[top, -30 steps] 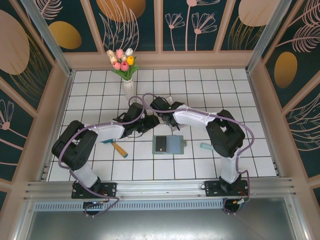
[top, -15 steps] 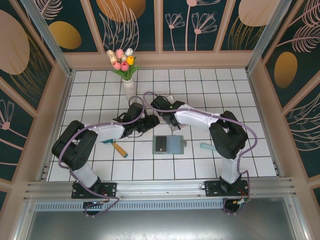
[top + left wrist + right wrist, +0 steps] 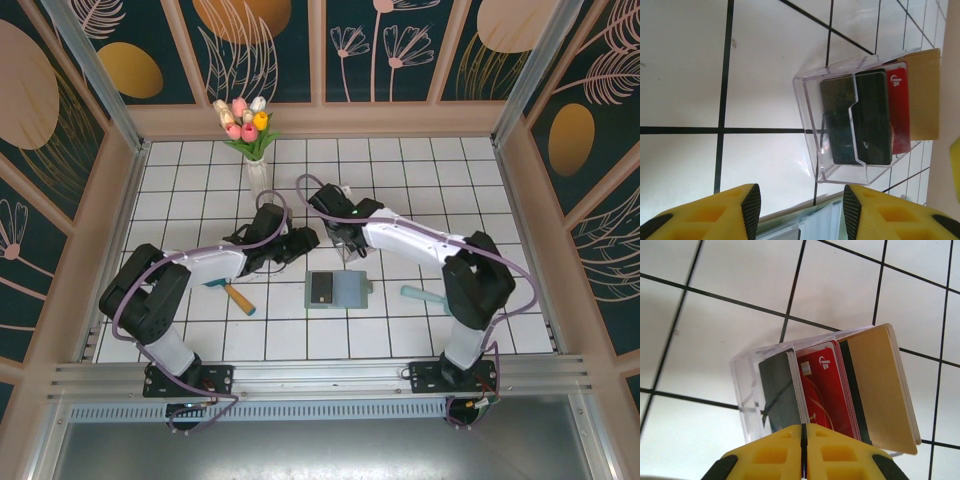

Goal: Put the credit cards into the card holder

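Observation:
Next, I open my right gripper because it is shut and empty above the dark grey cards' edge, then pinch a dark grey card with it and hand the card to my left gripper.
The sage card holder lies open on the tiles at centre, with a dark grey card on its left half. Its pale pocket edge shows below my open left gripper, which hovers over bare tile. A clear plastic box holds the upright credit cards: dark grey, red and tan. From the left wrist, the same box lies ahead of the fingers. My right gripper is shut just above the box, its seam in line with the dark grey cards' edge; I see no card between the fingers.
A small tool with an orange handle lies left of the card holder and a teal tool lies to its right. A vase of tulips stands at the back. Both grippers sit close together behind the card holder.
The right arm's elbow has swung to the right and its gripper has shifted slightly over the box. The left arm has barely moved.

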`<action>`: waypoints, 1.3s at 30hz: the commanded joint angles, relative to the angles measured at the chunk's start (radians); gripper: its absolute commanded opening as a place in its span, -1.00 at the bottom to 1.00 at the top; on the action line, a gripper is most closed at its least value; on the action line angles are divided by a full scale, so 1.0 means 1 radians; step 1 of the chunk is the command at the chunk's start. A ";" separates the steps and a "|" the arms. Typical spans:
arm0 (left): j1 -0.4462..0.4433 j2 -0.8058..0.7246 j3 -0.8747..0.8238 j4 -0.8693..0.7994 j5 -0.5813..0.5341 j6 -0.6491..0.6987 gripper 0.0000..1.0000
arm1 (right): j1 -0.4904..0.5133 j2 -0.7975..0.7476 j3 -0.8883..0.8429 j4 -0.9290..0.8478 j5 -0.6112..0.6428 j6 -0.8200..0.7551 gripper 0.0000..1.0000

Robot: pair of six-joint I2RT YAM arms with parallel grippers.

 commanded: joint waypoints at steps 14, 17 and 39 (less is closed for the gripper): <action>0.013 -0.021 -0.031 0.068 0.040 -0.028 0.02 | -0.036 0.141 0.019 0.013 -0.010 -0.033 -0.30; 0.013 -0.016 -0.029 0.069 0.043 -0.030 0.02 | -0.027 0.168 0.021 0.012 0.032 -0.043 -0.30; 0.012 -0.016 -0.025 0.061 0.044 -0.027 0.02 | 0.005 0.124 0.029 -0.022 0.200 -0.036 -0.56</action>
